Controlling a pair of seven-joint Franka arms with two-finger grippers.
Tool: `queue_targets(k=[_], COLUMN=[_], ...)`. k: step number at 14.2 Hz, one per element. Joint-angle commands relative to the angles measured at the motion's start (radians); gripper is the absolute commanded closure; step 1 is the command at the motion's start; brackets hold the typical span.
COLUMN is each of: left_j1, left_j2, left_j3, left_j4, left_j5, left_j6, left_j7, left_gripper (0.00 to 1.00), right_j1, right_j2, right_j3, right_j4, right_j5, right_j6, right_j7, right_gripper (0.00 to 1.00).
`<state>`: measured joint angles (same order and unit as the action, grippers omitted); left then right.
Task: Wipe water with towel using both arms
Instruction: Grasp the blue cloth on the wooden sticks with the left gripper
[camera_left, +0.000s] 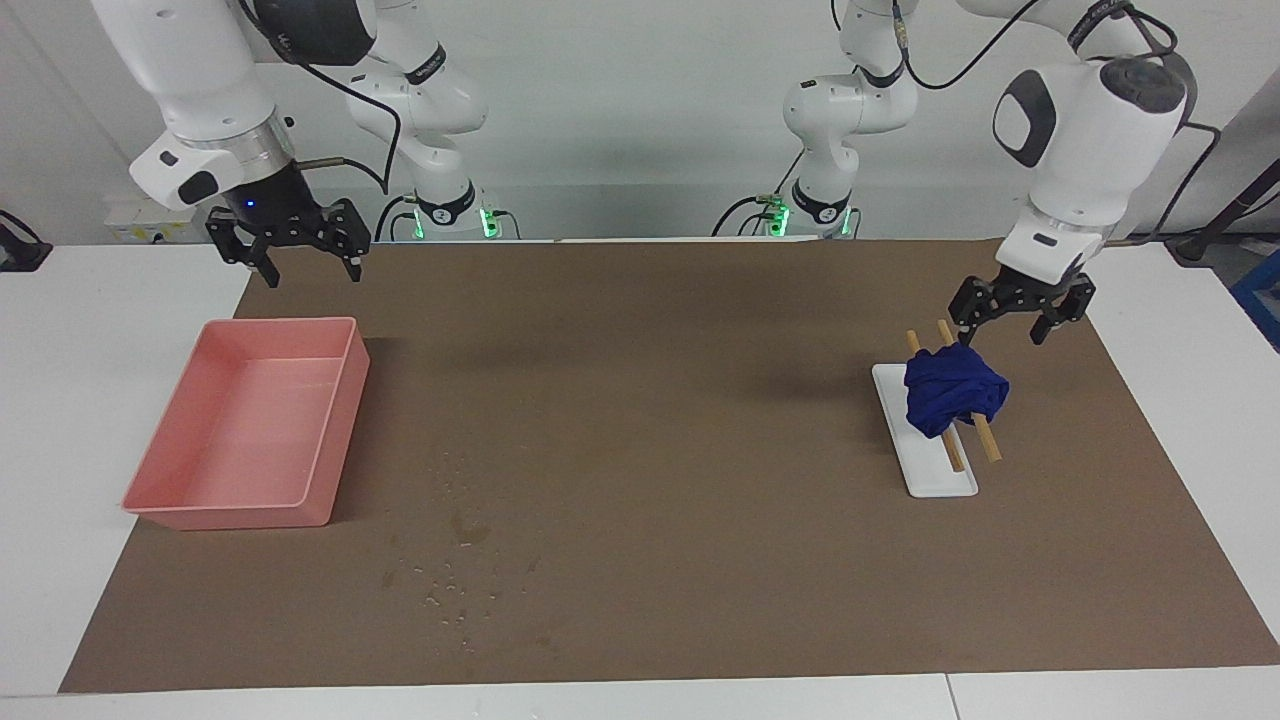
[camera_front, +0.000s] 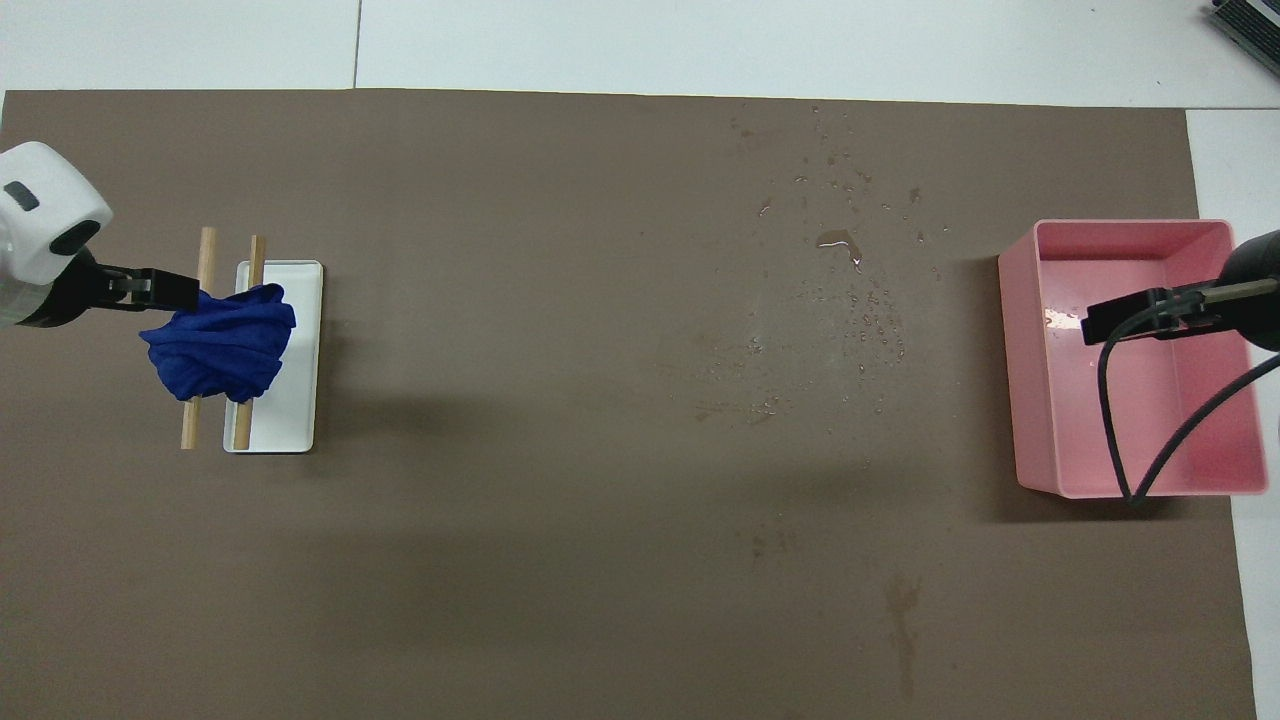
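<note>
I see the navy-blue towel bunched up (camera_front: 226, 350) on top of the wooden sticks. My left gripper should keep going down to the bundle's middle (camera_left: 956, 374) and close there.
The navy-blue towel (camera_left: 955, 390) lies in a wrinkled bundle on two wooden sticks (camera_left: 985, 440) that lie across a small white tray (camera_left: 940, 475), toward the left arm's end of the table. It also shows in the overhead view (camera_front: 222, 342). My left gripper (camera_left: 1006, 325) is open just above the towel; it also shows in the overhead view (camera_front: 160, 290). The water (camera_left: 450, 575) is a scatter of droplets and wet spots on the brown mat (camera_front: 850, 300), beside the pink tray. My right gripper (camera_left: 300, 255) is open and empty, raised over the pink tray (camera_front: 1135, 318).
An empty pink tray (camera_left: 335, 430) stands toward the right arm's end of the table (camera_front: 1020, 360), with a wet glint on its floor. The brown mat (camera_left: 650, 400) covers most of the white table.
</note>
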<state>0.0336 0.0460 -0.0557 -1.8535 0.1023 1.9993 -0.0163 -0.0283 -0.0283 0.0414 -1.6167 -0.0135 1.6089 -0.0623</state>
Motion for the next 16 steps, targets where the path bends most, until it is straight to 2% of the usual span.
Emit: queue_targets(k=[1,3,6,8,14,16], left_j1=[0.000,0.002,0.005,0.005,-0.003,0.003], left_j2=[0.006,-0.006,-0.020,-0.025,-0.021,-0.021], left_j3=[-0.009,-0.009,-0.007,-0.009,-0.009,-0.009], left_j4=[-0.111,-0.168,-0.210,-0.216,-0.201,-0.198], left_j5=[0.033,0.043,0.068,0.068,0.070,0.070], left_j6=[0.105,0.160,0.154,0.151,0.128,0.128], left_j7=[-0.150,-0.175,-0.182,-0.215,-0.238,-0.234], left_gripper=[0.00,0.00,0.00,0.09,1.00,1.00], right_j1=[-0.007,-0.009,-0.007,0.001,0.004,0.004], right_j2=[-0.013,-0.016,-0.021,-0.035,-0.042,-0.044], right_j3=[0.005,0.005,0.006,0.009,0.015,0.015], right_j4=[-0.003,-0.005,0.000,0.000,-0.003,-0.003], right_j5=[0.017,0.017,0.017,0.017,0.018,0.018], right_j6=[-0.010,-0.009,-0.006,-0.010,-0.029,-0.030], right_j7=[-0.016,-0.014,-0.014,-0.013,-0.013,-0.016], right_gripper=[0.00,0.00,0.00,0.00,0.00,0.00])
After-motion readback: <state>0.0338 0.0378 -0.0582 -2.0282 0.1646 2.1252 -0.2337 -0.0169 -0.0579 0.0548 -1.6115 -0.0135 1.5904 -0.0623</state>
